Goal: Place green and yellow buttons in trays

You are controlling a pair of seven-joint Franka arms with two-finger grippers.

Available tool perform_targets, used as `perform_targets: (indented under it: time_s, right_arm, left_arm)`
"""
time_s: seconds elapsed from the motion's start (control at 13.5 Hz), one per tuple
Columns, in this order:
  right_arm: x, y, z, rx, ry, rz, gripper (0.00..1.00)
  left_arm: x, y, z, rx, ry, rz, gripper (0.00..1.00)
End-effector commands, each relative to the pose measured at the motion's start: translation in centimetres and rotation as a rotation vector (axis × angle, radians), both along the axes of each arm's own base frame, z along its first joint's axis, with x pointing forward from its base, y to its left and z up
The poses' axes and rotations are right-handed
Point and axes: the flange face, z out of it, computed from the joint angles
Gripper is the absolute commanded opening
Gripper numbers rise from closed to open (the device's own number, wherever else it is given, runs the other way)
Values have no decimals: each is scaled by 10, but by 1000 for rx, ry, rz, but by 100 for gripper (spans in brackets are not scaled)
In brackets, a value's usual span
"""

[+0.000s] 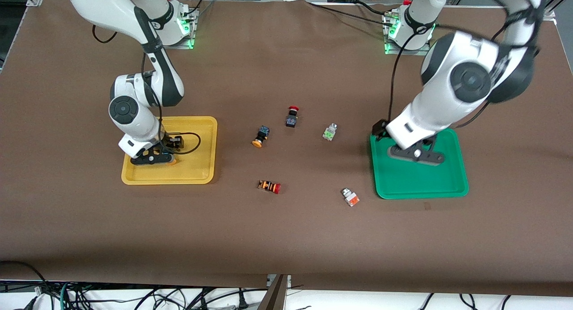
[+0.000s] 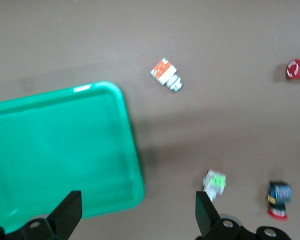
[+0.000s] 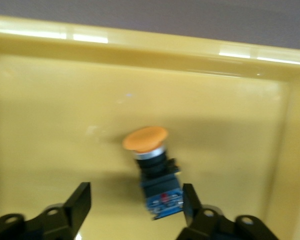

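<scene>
The silver orange-faced button (image 1: 350,197) has the same pale body and cap as the silver green-faced button (image 1: 330,132), so I should expect a green side to be hidden.
My right gripper (image 1: 154,158) is open, low over the yellow tray (image 1: 197,167). A black-bodied yellow-capped button (image 3: 152,170) lies in that tray (image 3: 50,100) between the spread fingers, close to one of them. My left gripper (image 1: 416,154) is open and empty over the green tray (image 1: 416,184), at the tray's corner (image 2: 55,150). On the table between the trays lie another black yellow-capped button (image 1: 260,137), a silver green-faced button (image 1: 330,132) (image 2: 215,182), and a silver orange-faced button (image 1: 350,197) (image 2: 166,74) nearer the front camera.
A black-bodied red-capped button (image 1: 292,116) lies mid-table, farther from the front camera. An orange-striped red-capped button (image 1: 269,186) lies nearer it. Brown cloth covers the table.
</scene>
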Motion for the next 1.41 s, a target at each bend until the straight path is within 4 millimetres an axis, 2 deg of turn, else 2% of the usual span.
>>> perform_targets:
  time_s: [0.0,0.15,0.37,0.45,0.52,0.59,0.67,0.74,0.82,0.89,0.97,1.11,1.26,1.34]
  right_arm:
    - [5,74,27,61,23,-164,95]
    - [1,137,27,143,71,-302,95]
    - [-8,212,16,187,97,-496,95]
    - [-17,237,7,181,96,-528,95]
    - [-27,258,-5,189,76,-535,95]
    - [-36,271,-21,188,57,-529,95]
    - [-35,268,-25,180,52,-523,95]
    - [-34,267,-25,175,46,-521,94]
    - [-35,268,-27,175,47,-524,93]
    - [-35,268,-34,175,42,-520,87]
    - [-36,267,-38,176,36,-518,79]
    - [-38,266,-45,170,36,-514,53]
    - [-40,265,-46,166,38,-510,30]
    - [-40,265,-46,162,41,-502,23]
  left_arm:
    - [28,-10,-31,-16,17,120,100]
    - [41,-14,-50,-7,36,340,100]
    - [59,-14,-92,18,92,633,100]
    - [69,-14,-110,17,103,692,100]
    - [76,-21,-119,8,94,751,100]
    - [83,-34,-131,-14,78,828,100]
    - [86,-50,-143,-36,53,845,100]
    - [91,-57,-163,-66,28,878,100]
    - [90,-69,-184,-88,16,923,100]
    - [82,-84,-199,-74,3,911,100]
    - [79,-87,-206,-13,-58,864,100]
    - [74,-88,-226,51,-92,811,100]
    - [75,-87,-226,57,-102,801,97]
    - [77,-78,-230,69,-104,808,80]
